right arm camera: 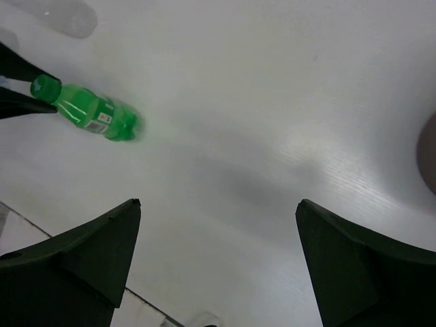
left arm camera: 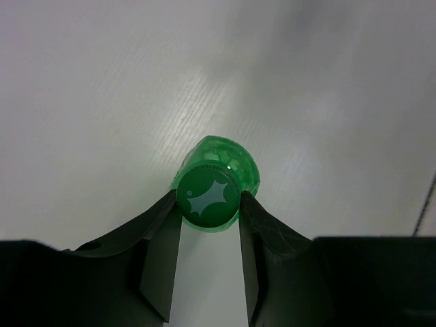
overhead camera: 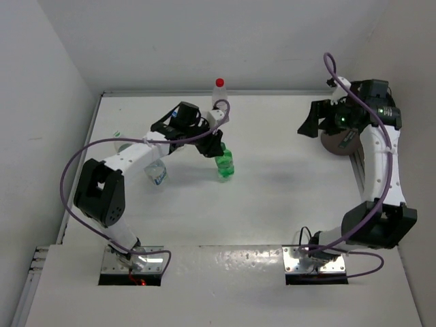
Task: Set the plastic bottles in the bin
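Observation:
Next, my right gripper takes the green bottle [overhead camera: 225, 165] by its body from my left gripper, because the brown bin [overhead camera: 338, 142] is beyond my left gripper's reach.
An all-green plastic bottle [overhead camera: 225, 166] stands on the white table, and my left gripper [overhead camera: 215, 148] is shut on its cap. In the left wrist view the green cap [left arm camera: 208, 197] sits squeezed between both fingertips of the left gripper [left arm camera: 208, 199]. The right wrist view shows the same bottle [right arm camera: 94, 114] at the upper left. A red-capped clear bottle [overhead camera: 219, 89] stands by the back wall. Another clear bottle [overhead camera: 157, 173] stands under my left arm. The brown bin [overhead camera: 336, 142] is at the right, mostly hidden by my right arm. My right gripper [overhead camera: 308, 126] hangs open and empty [right arm camera: 218, 211] beside the bin.
White walls close in the table on the left, back and right. A blurred clear bottle [right arm camera: 65, 17] shows at the top left of the right wrist view. The bin's dark rim [right arm camera: 429, 163] cuts into that view's right edge.

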